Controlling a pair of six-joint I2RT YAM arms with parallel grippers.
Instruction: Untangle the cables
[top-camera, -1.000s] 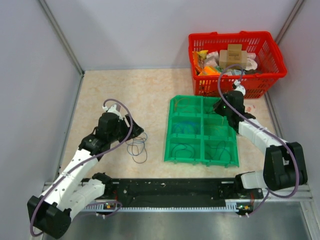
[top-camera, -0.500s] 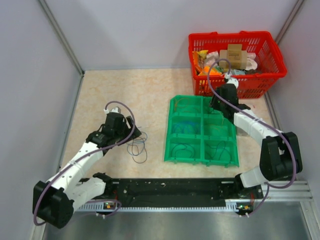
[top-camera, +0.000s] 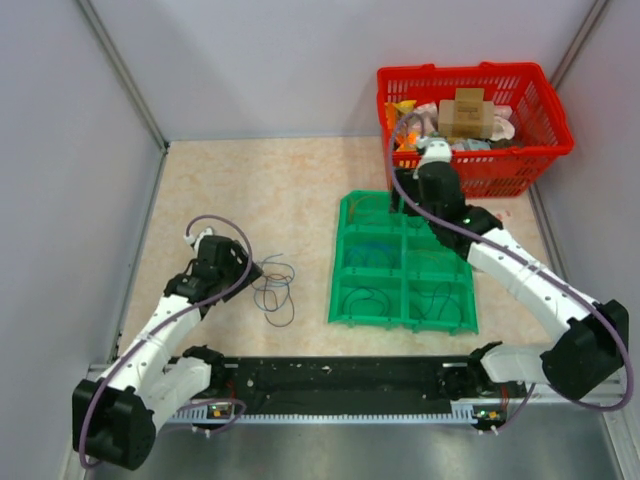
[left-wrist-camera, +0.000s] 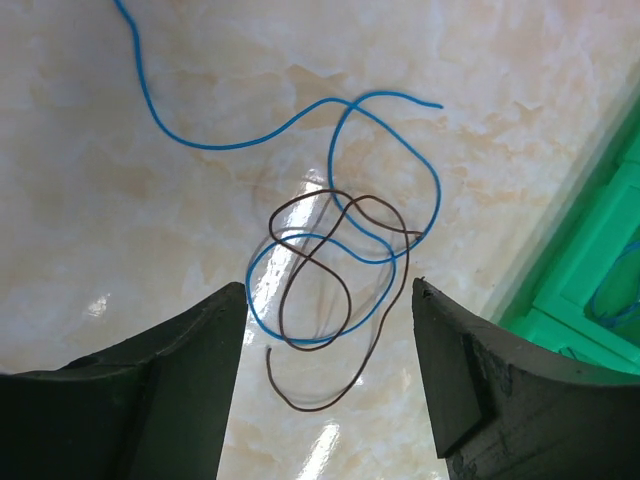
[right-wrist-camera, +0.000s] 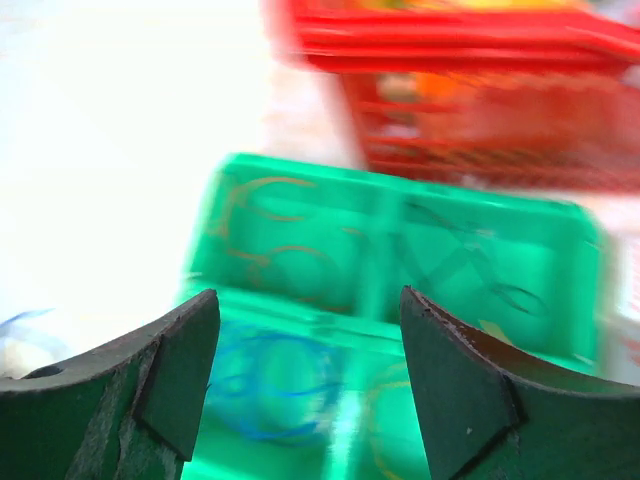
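My gripper will bring the dark brown cable (left-wrist-camera: 373, 350) away when it lifts it, and the blue cable will stay lying, because the dark brown cable is on top of the blue loops (left-wrist-camera: 249, 287).
The loose cables (top-camera: 275, 293), a blue one (left-wrist-camera: 230, 146) and a dark brown one (left-wrist-camera: 304, 410), lie looped through each other on the tabletop left of the green tray (top-camera: 336, 270). My left gripper (top-camera: 252, 268) hovers just left of them. In its wrist view the left gripper (left-wrist-camera: 328, 284) is open and the loops show between its fingers, untouched. My right gripper (top-camera: 410, 200) is over the tray's back compartments. In the blurred right wrist view the right gripper (right-wrist-camera: 309, 291) is open and empty above coiled blue and orange cables in the tray (right-wrist-camera: 380, 250).
The tray has six compartments, several holding coiled cables. A red basket (top-camera: 540, 150) full of packets stands behind it at the back right, and the red basket (right-wrist-camera: 480, 120) also shows blurred in the right wrist view. Walls enclose the table on the left, right and back.
My right gripper has gone from shut to open and swung left and back over the tray. My left gripper has drawn back a little to the left of the loose cables.
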